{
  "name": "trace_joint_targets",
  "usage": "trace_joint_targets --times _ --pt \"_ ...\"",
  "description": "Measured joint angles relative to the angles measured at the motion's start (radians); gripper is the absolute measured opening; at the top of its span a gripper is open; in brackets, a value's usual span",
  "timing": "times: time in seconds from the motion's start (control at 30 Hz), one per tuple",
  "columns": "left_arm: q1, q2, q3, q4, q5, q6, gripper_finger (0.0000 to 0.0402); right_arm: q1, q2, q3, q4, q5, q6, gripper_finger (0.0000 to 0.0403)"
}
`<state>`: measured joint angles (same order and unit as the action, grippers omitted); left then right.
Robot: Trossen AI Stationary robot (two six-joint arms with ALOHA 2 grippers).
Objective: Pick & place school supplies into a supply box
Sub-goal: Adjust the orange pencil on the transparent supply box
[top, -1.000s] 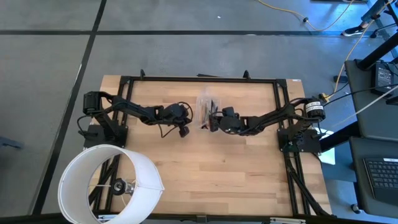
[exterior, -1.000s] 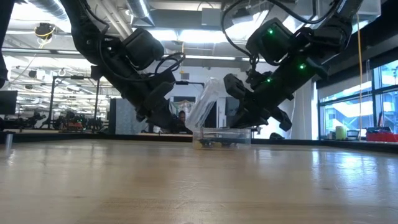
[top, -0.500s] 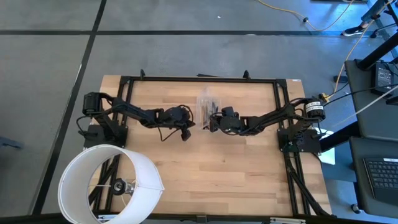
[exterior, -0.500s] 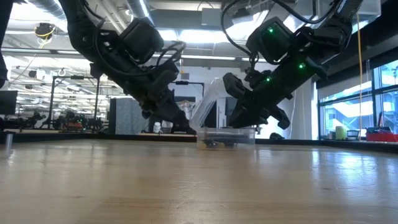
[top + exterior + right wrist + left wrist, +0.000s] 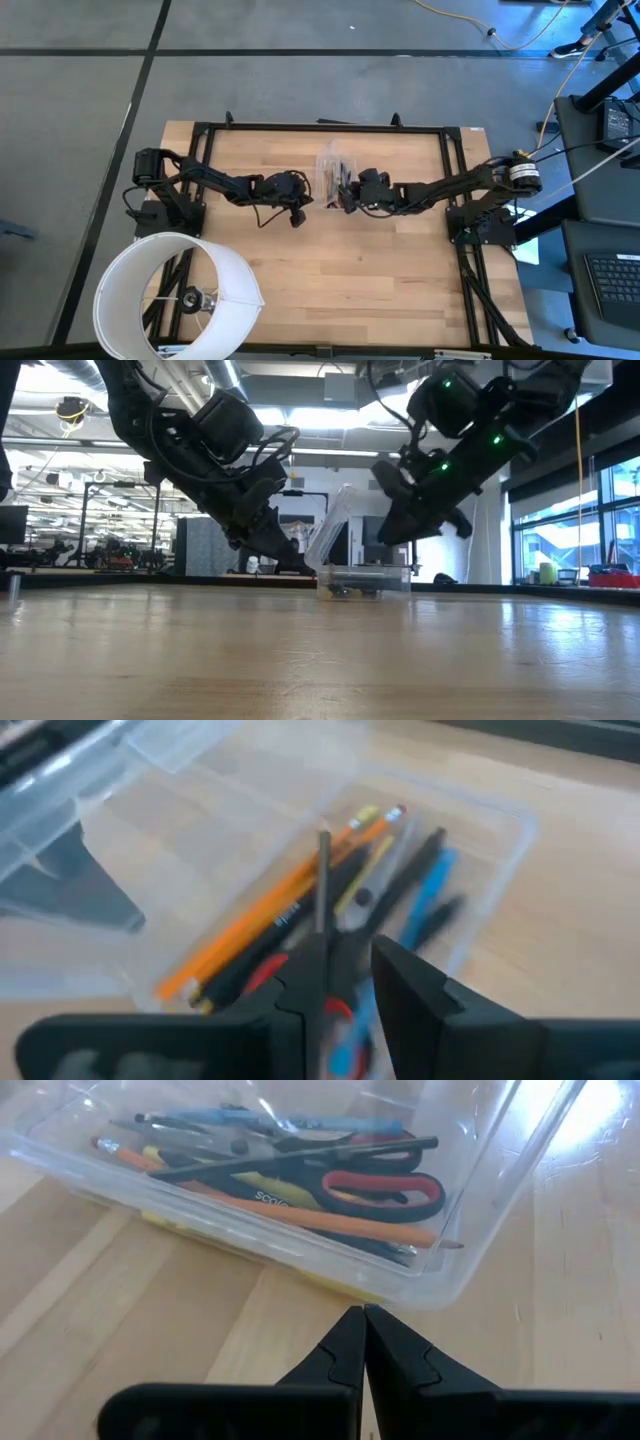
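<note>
My right gripper is over the pile, away from the orange pencil's tip, which sticks out against the box's near corner. My right gripper should move back and reach in at that corner (image 5: 430,1283).
The clear supply box (image 5: 250,1245) sits on the wooden table at its far middle (image 5: 333,168), its lid (image 5: 330,525) standing open and tilted. Inside lie the school supplies: an orange pencil (image 5: 300,1210), a black pen (image 5: 300,1158), blue pens and red-handled scissors (image 5: 385,1185). My left gripper (image 5: 363,1315) is shut, its tips low at the box's corner (image 5: 305,565). My right gripper (image 5: 350,965) hovers open above the box (image 5: 385,540) with nothing between its fingers. My left gripper's shut tips stand right at the box's lower wall near one corner (image 5: 385,1293), slanting down from the table's left. Whether they touch the wall, I cannot tell.
A large white round cylinder (image 5: 180,295) stands at the table's near left corner. A black frame (image 5: 320,127) runs along the table's edges. Bare wood (image 5: 350,280) lies near of both grippers.
My right gripper has risen from just over the box and its wrist has rolled. My left gripper has swung a little toward the box and stays shut. The supplies lie still in the box.
</note>
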<state>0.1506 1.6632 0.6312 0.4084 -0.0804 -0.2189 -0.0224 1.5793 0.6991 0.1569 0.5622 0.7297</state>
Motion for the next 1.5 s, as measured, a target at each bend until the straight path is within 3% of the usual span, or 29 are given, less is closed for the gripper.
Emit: trace_joint_targets --times 0.3,0.47,0.77,1.1,1.27,1.5 --pt "0.009 -0.098 -0.001 -0.016 -0.006 0.054 0.0003 0.025 -0.213 0.0 -0.445 -0.057 -0.014 0.0087" --pt "0.014 -0.125 0.001 0.056 -0.004 0.129 0.0002 0.079 -0.247 0.0 -0.5 -0.171 -0.089 0.0087" --pt "0.042 -0.122 0.021 0.06 -0.005 0.124 0.0002 0.189 -0.117 0.0 -0.155 -0.24 -0.461 0.0088" --pt "0.031 -0.122 0.021 0.053 -0.002 0.117 0.0002 0.17 0.197 0.0 0.362 -0.243 -0.601 0.0088" --pt "0.027 -0.122 0.021 0.022 0.0 0.117 0.0004 0.148 0.251 0.0 0.477 -0.24 -0.633 0.0088" --pt "0.027 -0.122 0.021 0.005 -0.003 0.117 0.0004 0.109 0.279 0.0 0.498 -0.24 -0.626 0.0088"
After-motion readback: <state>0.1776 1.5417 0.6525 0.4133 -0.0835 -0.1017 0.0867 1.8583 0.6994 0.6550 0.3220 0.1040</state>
